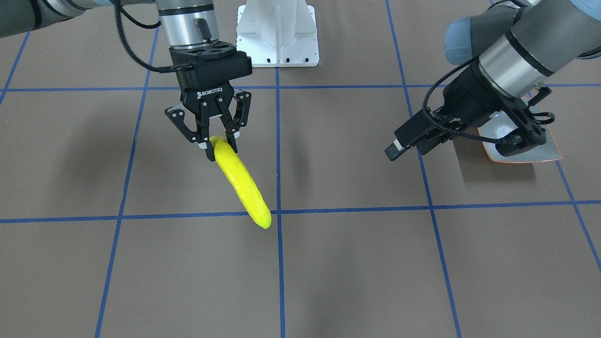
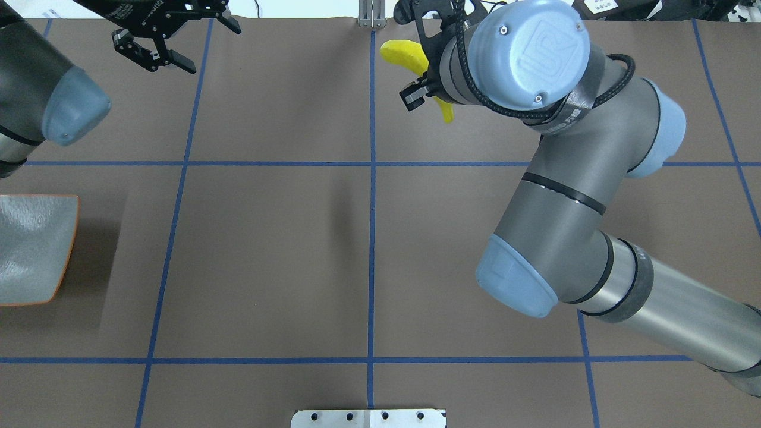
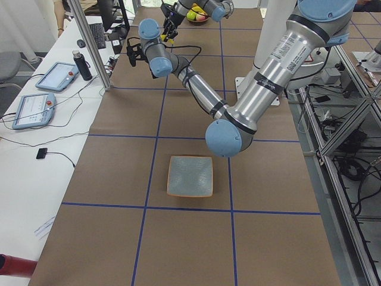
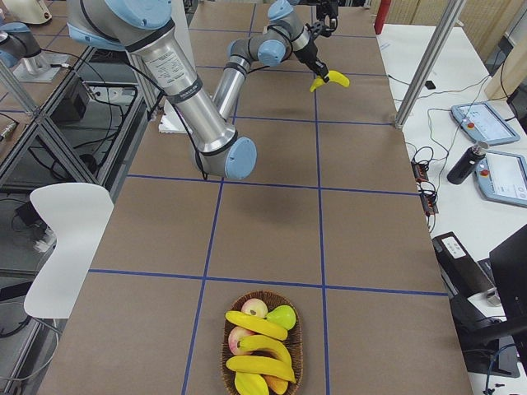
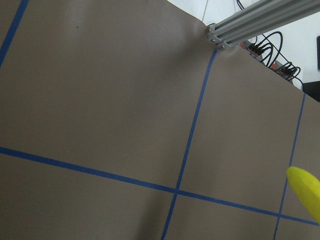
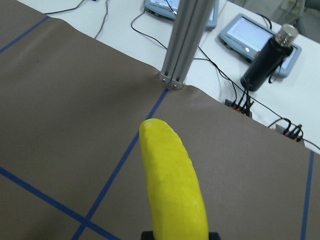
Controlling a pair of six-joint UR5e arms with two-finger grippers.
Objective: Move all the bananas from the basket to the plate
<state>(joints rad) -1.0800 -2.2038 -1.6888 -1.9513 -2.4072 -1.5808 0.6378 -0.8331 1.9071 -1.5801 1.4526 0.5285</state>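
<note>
I keep moving my left gripper toward the free lower half (image 1: 251,197) until the left gripper's fingers close there, because my right gripper holds only the banana's top end (image 1: 221,147).
My right gripper (image 1: 218,141) is shut on the top end of a bright yellow banana (image 1: 242,183), which hangs tilted above the table near its far edge. The banana also shows in the overhead view (image 2: 407,53) and the right wrist view (image 6: 175,185). My left gripper (image 2: 178,41) is open and empty, high over the far left of the table. The grey-green plate (image 2: 35,249) with an orange rim lies empty at the table's left side. More bananas (image 4: 263,346) lie in the wicker basket (image 4: 226,362) at the table's right end.
The basket also holds an apple (image 4: 255,308) and a green pear (image 4: 282,317). An aluminium post (image 6: 187,40) stands at the table's far edge. Tablets and a dark bottle (image 6: 267,60) sit on the white bench beyond. The robot's white base (image 1: 277,33) is at the near edge.
</note>
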